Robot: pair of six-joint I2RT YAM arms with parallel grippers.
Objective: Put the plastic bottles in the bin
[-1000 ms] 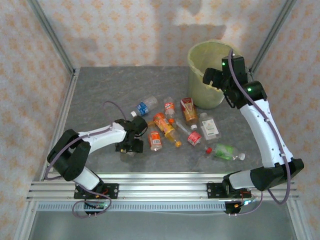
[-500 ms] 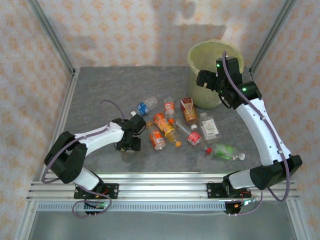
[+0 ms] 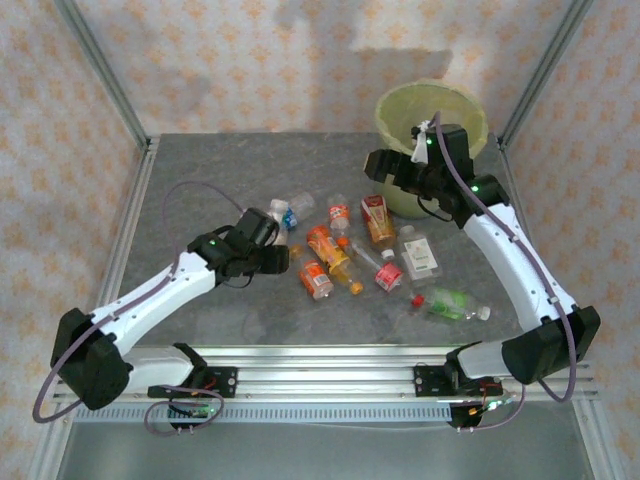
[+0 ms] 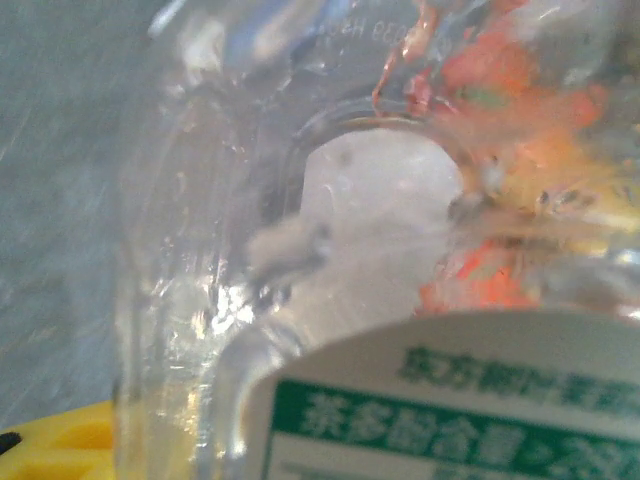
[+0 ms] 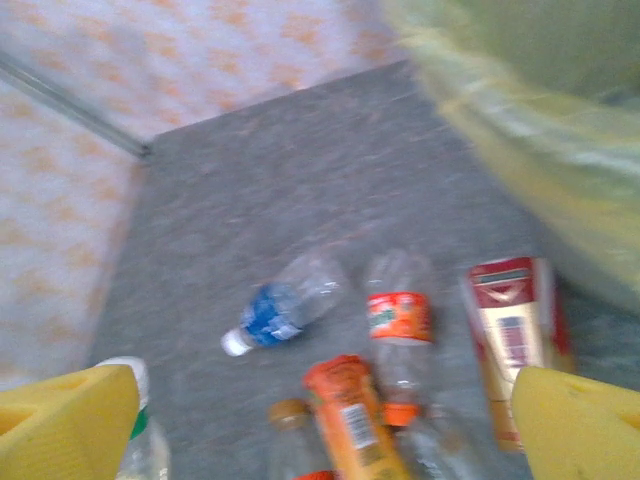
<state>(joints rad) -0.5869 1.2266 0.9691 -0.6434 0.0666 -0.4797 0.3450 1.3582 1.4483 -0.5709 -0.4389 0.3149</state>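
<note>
I expect the clear bottle [image 3: 281, 228] to hang upright under my right gripper when I carry it, because the white cap [image 3: 278, 205] points up above the bottle's body.
My left gripper [image 3: 268, 254] is shut on a clear bottle [image 4: 300, 250] with a white and green label. The bottle sits right against the left wrist camera, and one yellow finger [image 4: 50, 445] shows beside it. Several other plastic bottles lie mid-table: a blue-labelled one [image 3: 292, 208], an orange one [image 3: 333, 255], a red and cream one [image 3: 376, 220] and a green one [image 3: 450, 303]. My right gripper [image 3: 385, 165] hangs open and holds nothing, just left of the bin [image 3: 410, 200]. Below its yellow fingers [image 5: 580, 420] lie the blue-labelled bottle [image 5: 275, 305] and the orange bottle [image 5: 350, 415].
The pale yellow-green bin [image 5: 530, 110] stands at the back right corner, close to a frame post [image 3: 540, 70]. A metal rail [image 3: 320, 380] runs along the near edge. Patterned walls close off the table's back and sides.
My left gripper has closed on the clear bottle and moved away from the near edge with it. My right gripper has swung left from the bin's rim toward the bottles.
</note>
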